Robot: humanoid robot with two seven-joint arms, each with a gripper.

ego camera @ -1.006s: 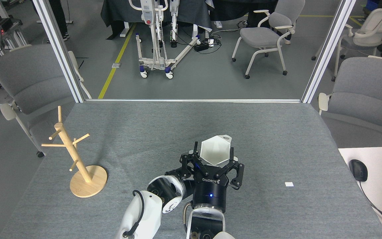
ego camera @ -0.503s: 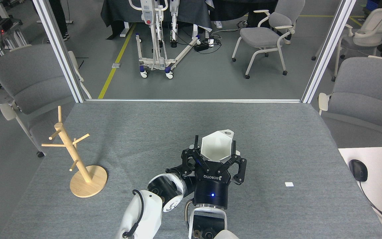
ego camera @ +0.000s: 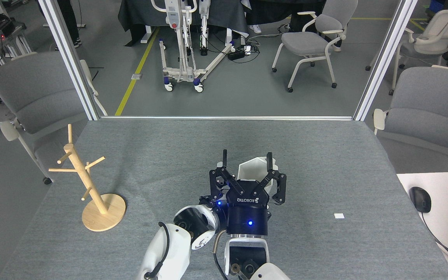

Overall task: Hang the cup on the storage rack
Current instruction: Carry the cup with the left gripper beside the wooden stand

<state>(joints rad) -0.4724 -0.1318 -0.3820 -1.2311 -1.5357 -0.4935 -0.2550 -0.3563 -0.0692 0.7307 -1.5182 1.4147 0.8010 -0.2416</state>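
Observation:
The wooden storage rack stands tall on a small round base (ego camera: pixel 104 212), so its post (ego camera: pixel 84 176) will tilt a little when I push the cup against a peg.
My right gripper (ego camera: pixel 247 156) is at the middle of the table, seen from behind, and it is open with its fingers spread wide. The white cup (ego camera: pixel 252 170) is held up by my left gripper just beyond the right gripper's body, between the right one's two fingers and partly hidden by them. One fingertip (ego camera: pixel 270 157) overlaps the cup's right rim. The other fingertip (ego camera: pixel 224 154) stands clear to the left of the cup. The cup's handle is hidden. The wooden storage rack (ego camera: pixel 91 186) stands upright on its round base near the table's left edge, far left of the gripper. My left gripper is mostly hidden behind the right one.
The grey felt table (ego camera: pixel 325 155) ends at an aluminium frame (ego camera: pixel 228 117) at the back. A small white tag (ego camera: pixel 339 216) lies to the right. A white desk with a mouse (ego camera: pixel 419 199) adjoins at the right. Grey chairs stand beside both sides.
The gripper has moved up and tipped more upright, and its fingers are still spread wide. The cup shows less of its inside now and sits lower between the fingers. The rack has not moved.

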